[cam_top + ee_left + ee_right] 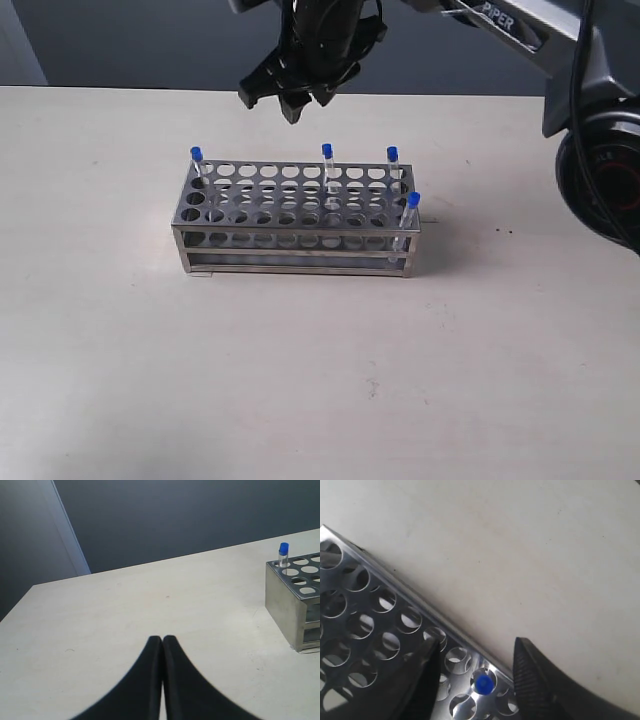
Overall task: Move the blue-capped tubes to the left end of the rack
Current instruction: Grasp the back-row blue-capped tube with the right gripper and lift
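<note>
The middle tube's blue cap is below the gap between the right gripper's open fingers, so the robot should keep lowering until they stand around the cap, then close them.
The silver rack stands mid-table. It holds four blue-capped tubes: one at the back left corner, one mid back row, one at the back right and one at the front right corner. My right gripper hangs open above the rack's back edge, holding nothing. In the right wrist view one blue cap shows from above in the rack's edge row, below the gap of the open right gripper. My left gripper is shut and empty over bare table, left of the rack and its corner tube.
The right arm's elbow joint and cable hang at the right edge of the exterior view. A dark wall runs behind the table's back edge. Pale tabletop spreads in front of and beside the rack.
</note>
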Controlling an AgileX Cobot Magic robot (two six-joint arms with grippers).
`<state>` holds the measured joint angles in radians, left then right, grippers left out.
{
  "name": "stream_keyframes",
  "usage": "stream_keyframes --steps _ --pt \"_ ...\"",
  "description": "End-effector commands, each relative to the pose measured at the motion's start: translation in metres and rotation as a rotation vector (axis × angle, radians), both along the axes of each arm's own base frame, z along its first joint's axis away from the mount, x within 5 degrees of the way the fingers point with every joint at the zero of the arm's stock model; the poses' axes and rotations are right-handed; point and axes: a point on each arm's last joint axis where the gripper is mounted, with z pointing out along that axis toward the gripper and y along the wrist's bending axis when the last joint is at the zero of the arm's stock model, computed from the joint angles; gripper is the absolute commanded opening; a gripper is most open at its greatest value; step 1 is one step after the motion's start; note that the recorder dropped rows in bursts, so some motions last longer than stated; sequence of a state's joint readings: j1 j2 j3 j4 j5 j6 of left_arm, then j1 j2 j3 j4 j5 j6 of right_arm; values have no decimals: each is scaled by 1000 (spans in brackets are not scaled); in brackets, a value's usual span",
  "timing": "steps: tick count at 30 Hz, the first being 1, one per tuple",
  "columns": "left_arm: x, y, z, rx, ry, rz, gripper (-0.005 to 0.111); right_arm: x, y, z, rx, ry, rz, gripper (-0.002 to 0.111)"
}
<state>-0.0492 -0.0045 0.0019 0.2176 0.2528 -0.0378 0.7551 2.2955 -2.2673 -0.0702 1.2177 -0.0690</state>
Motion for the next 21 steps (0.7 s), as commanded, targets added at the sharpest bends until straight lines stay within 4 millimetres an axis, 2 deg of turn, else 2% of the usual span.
stream_keyframes --steps 1,9,17,21 --pt "0 -1 2 0 -10 -8 0 9 -6 -9 -10 18 -40 45" --pt "0 -1 2 0 -10 -8 0 11 -7 -23 -31 43 -63 45" --pt "0 -1 2 0 -10 -8 0 4 -12 -52 -105 120 -63 45" --pt "0 -1 2 0 -10 -8 0 4 -14 -56 -121 126 -63 45"
